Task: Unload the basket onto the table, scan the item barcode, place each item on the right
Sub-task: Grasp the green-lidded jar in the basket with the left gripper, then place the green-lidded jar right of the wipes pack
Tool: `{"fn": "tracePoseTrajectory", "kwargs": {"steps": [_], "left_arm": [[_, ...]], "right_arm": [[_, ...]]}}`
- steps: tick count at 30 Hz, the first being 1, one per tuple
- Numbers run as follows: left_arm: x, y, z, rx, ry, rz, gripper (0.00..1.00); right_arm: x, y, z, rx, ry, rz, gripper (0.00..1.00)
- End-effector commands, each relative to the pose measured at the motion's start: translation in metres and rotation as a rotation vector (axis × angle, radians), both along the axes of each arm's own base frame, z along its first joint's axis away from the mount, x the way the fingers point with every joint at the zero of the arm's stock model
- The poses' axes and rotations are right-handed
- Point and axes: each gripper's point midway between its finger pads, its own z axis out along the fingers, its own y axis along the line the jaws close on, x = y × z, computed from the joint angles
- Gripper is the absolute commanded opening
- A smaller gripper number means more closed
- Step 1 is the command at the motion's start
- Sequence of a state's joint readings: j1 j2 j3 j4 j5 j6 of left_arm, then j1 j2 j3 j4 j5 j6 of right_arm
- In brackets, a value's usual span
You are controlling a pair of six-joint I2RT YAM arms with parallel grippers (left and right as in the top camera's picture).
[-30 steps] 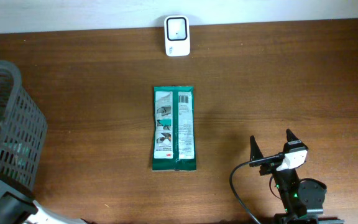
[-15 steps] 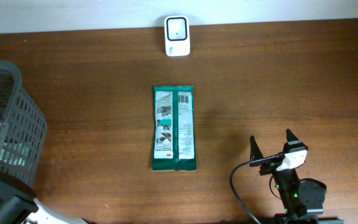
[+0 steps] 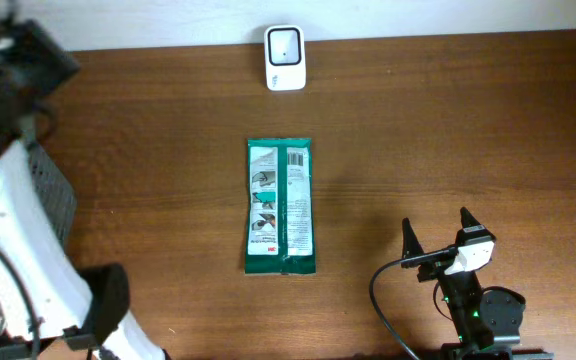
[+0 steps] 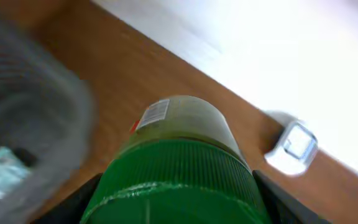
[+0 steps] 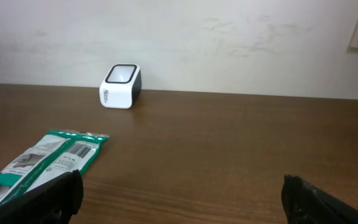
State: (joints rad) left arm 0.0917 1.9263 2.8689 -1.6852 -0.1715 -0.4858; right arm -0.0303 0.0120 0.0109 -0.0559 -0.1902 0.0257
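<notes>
My left gripper should keep carrying the jar it holds by its green lid (image 4: 176,174) until the jar stands on open wood (image 3: 344,188) beside the packet, because the jar's body is free.
In the left wrist view my left gripper (image 4: 176,205) is shut on a jar with a ribbed green lid (image 4: 179,174). A dark finger presses each side of the lid. A small barcode label (image 4: 156,113) shows on the jar's pale body. The white scanner (image 3: 285,57) stands at the table's back edge, and it shows blurred as the scanner (image 4: 294,146) ahead and to the right of the jar. Overhead, the left gripper (image 3: 13,55) hangs at the back left corner, with the jar hidden there. My right gripper (image 3: 438,235) rests open and empty at the front right.
A green and white packet (image 3: 281,207) lies flat mid-table with a barcode on its far end, seen too as the packet (image 5: 42,163). A grey mesh basket (image 3: 56,195) stands at the left edge, partly under the white left arm (image 3: 18,250).
The left arm has risen from the front left corner and now stretches over the basket to the back left. The right arm and the packet have not moved.
</notes>
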Motion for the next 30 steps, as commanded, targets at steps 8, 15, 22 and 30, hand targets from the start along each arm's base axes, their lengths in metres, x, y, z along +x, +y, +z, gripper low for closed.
{"fn": "tracePoseTrajectory", "kwargs": {"steps": [8, 15, 22, 30], "left_arm": [[0.054, -0.223, -0.197, 0.082, 0.455, -0.502, 0.4], [0.015, -0.396, -0.32, 0.135, 0.541, -0.843, 0.43], [-0.014, -0.415, -0.386, 0.206, 0.684, -0.888, 0.45], [0.041, -0.39, -0.261, 0.121, 0.465, -0.831, 0.99]], "right_arm": [[0.0, 0.001, -0.002, 0.001, 0.001, 0.006, 0.98], [0.0, 0.001, -0.002, 0.001, 0.001, 0.006, 0.98], [0.0, 0.001, -0.002, 0.001, 0.001, 0.006, 0.98], [0.0, 0.001, -0.002, 0.001, 0.001, 0.006, 0.99]]}}
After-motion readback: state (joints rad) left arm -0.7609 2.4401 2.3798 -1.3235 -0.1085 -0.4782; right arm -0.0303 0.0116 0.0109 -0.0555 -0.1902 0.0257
